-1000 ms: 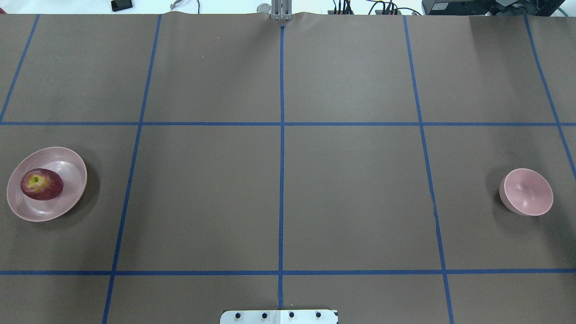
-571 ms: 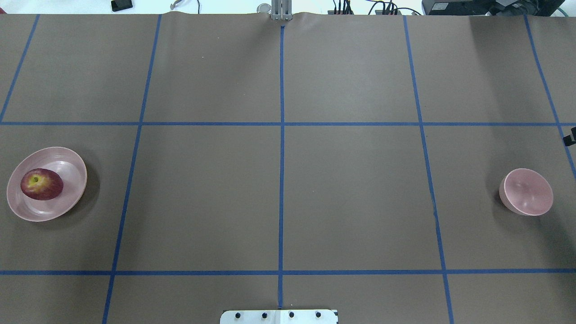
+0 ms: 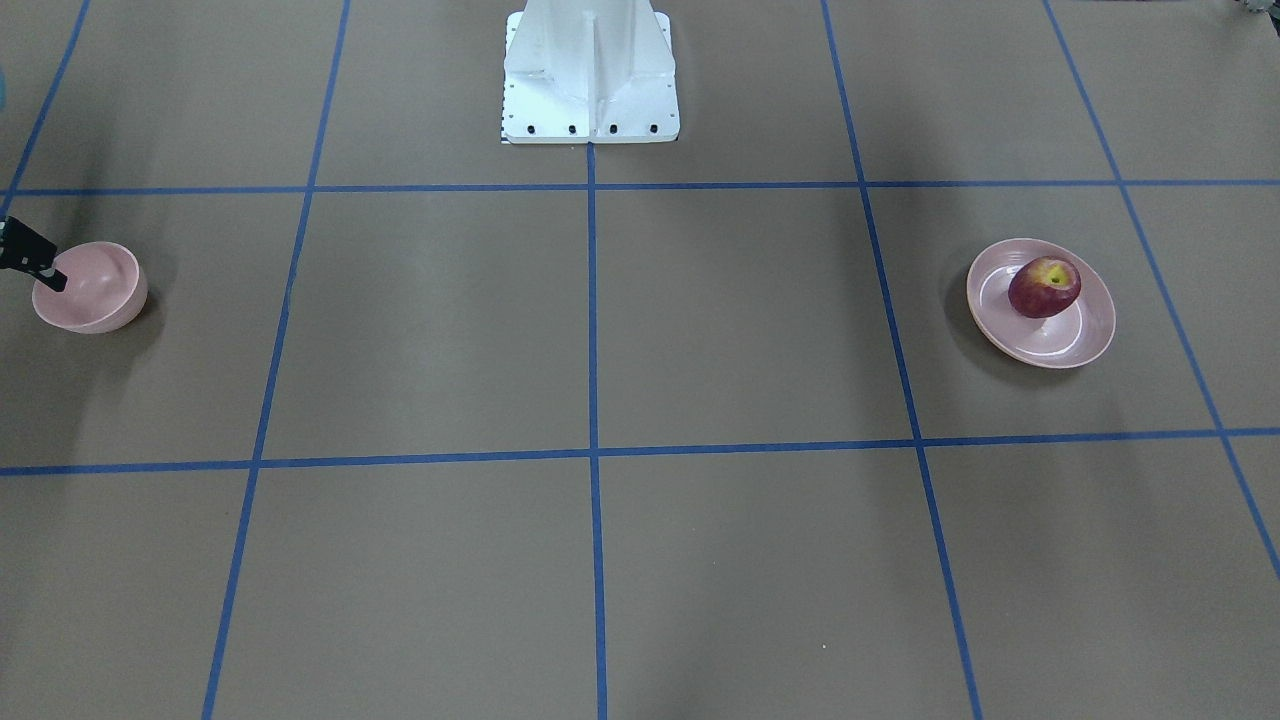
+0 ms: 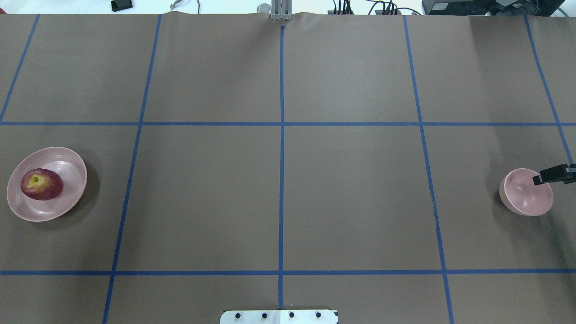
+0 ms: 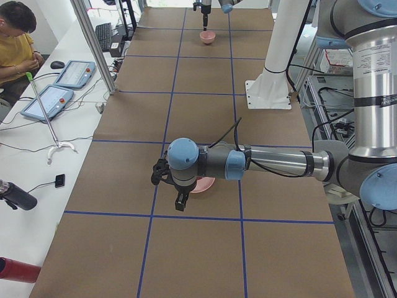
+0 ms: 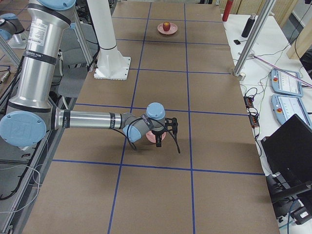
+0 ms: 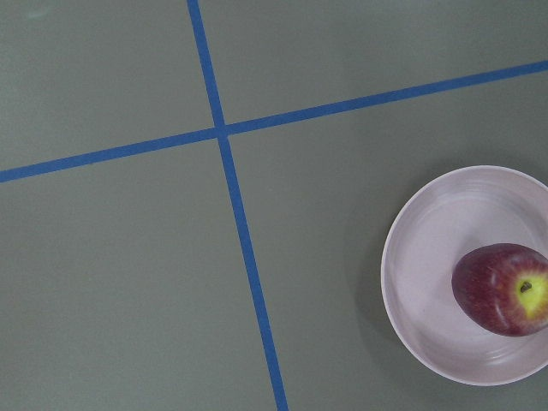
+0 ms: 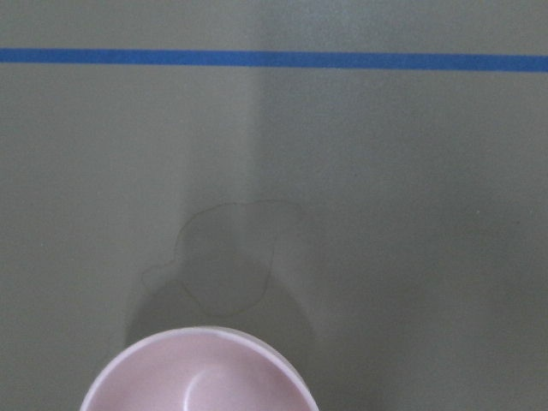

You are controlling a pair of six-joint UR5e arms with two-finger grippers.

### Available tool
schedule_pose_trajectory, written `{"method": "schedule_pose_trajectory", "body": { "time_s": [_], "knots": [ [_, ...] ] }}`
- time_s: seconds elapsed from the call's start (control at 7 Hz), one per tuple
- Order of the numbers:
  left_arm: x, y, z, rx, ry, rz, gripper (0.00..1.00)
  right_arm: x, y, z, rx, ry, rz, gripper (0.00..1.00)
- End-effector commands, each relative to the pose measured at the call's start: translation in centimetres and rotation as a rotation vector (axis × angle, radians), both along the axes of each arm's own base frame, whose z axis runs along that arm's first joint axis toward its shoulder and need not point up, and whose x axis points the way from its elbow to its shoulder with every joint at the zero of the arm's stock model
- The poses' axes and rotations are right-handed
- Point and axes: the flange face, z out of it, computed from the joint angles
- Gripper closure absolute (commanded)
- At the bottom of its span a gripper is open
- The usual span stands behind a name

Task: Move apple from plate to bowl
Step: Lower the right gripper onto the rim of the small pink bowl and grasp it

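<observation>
The pink bowl is far from the robot's left gripper and the apple, so the robot's right gripper should take the bowl by its rim to the table's middle (image 3: 591, 318).
The dark red apple (image 4: 41, 184) lies on the pale pink plate (image 4: 67, 157) at the table's left end; both also show in the front view, apple (image 3: 1044, 287) on plate (image 3: 1040, 348), and in the left wrist view, apple (image 7: 501, 288) on plate (image 7: 419, 265). The pink bowl (image 4: 524, 198) stands empty at the right end. A black part of my right gripper (image 4: 542, 178) reaches in from the right edge over the bowl's far rim; I cannot tell whether it is open. My left gripper (image 5: 178, 200) points down beside the plate, seen only from the side.
Blue tape lines divide the brown table into squares. The white robot base (image 3: 590, 70) stands at the near middle edge. An operator (image 5: 18, 37) sits at a side bench with tablets (image 5: 74, 73).
The right gripper's black part has come in from the overhead view's right edge and moved toward the bowl's rim. Apple, plate and bowl have not moved.
</observation>
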Motion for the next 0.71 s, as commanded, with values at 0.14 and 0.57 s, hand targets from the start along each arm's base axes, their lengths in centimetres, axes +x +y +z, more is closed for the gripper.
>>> {"method": "schedule_pose_trajectory", "body": {
  "time_s": [0.14, 0.57],
  "knots": [
    [0.0, 0.4, 0.5, 0.006, 0.001, 0.0, 0.02, 0.4, 2.6, 2.4, -0.031, 0.043, -0.006, 1.0],
    [0.1, 1.2, 1.1, 0.017, 0.007, 0.0, 0.02, -1.1, 0.4, -0.5, -0.003, 0.001, -0.008, 1.0]
  ]
}}
